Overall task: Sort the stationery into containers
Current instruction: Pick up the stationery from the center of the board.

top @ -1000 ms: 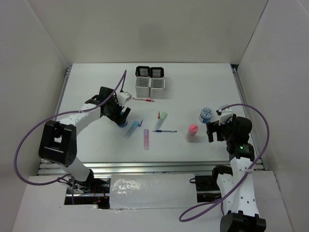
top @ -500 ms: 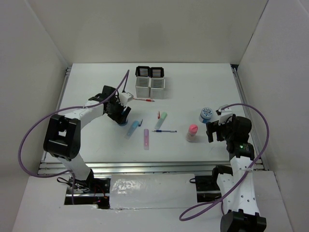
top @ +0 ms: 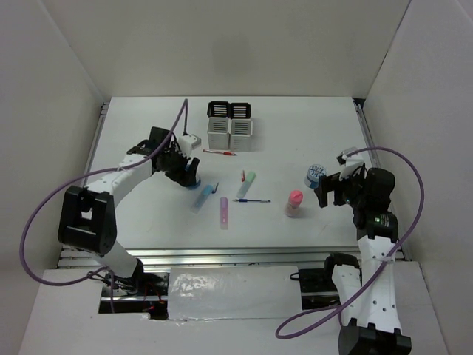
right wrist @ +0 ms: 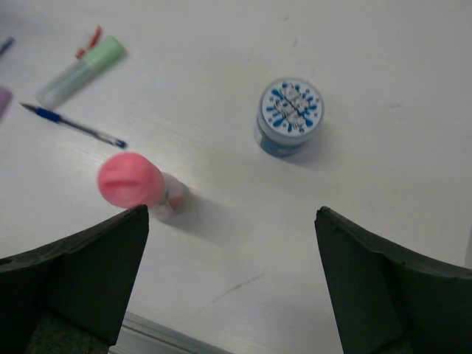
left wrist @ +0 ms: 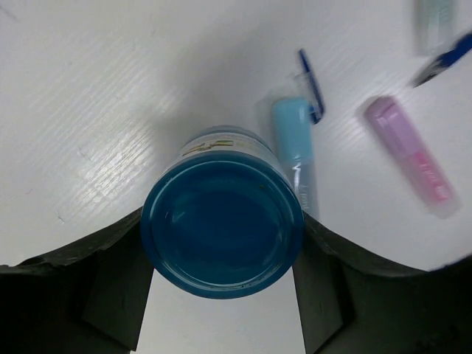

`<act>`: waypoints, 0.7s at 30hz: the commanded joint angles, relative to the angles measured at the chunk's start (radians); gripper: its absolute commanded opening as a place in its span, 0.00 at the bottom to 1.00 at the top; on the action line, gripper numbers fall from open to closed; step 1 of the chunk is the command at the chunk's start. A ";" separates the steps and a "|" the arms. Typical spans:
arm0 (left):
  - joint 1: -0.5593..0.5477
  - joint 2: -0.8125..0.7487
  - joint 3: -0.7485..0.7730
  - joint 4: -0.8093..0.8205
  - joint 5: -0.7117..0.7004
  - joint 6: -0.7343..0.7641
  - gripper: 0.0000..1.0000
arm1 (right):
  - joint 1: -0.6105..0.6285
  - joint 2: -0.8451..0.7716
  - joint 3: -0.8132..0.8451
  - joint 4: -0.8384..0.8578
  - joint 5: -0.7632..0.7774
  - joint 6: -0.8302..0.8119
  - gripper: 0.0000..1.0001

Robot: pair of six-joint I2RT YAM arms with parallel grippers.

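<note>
The blue jar's far end point(left wrist: 228, 137) is free of the left gripper's fingers, so the robot's right gripper should keep going toward it, open, and then close on that end point(top: 194, 183).
My left gripper point(top: 188, 173) is shut on a blue round jar point(left wrist: 221, 221), one dark finger against each side of it, left of the middle of the table. Just beside it lie a pastel blue stick point(left wrist: 295, 147) and a purple stick point(left wrist: 413, 158). The containers point(top: 230, 126) stand at the back centre, with a thin red pen point(top: 219, 152) in front of them. On the right my right gripper point(right wrist: 230, 221) hangs open and empty over the table, to the right of a pink-capped tube point(right wrist: 130, 181) and a second blue jar point(right wrist: 290, 116).
A green stick point(top: 246, 184) and a thin blue pen point(top: 251, 200) lie in the middle of the table point(top: 310, 133). White walls close in the left, right and back. A metal rail point(top: 222, 255) runs along the near edge.
The left jaws have closed onto the blue jar, and the wrist has turned and shifted slightly back. The right arm has risen and moved a little to the back.
</note>
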 commanded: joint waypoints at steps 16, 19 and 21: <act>0.194 -0.312 -0.325 1.289 0.823 -1.551 0.00 | 0.560 0.061 0.072 0.690 -0.091 0.371 1.00; 0.194 -0.255 -0.391 1.760 0.795 -2.013 0.00 | 0.680 0.108 0.055 0.842 -0.068 0.342 1.00; 0.193 -0.210 -0.410 2.014 0.754 -2.141 0.00 | 0.733 0.141 0.005 1.011 -0.056 0.345 1.00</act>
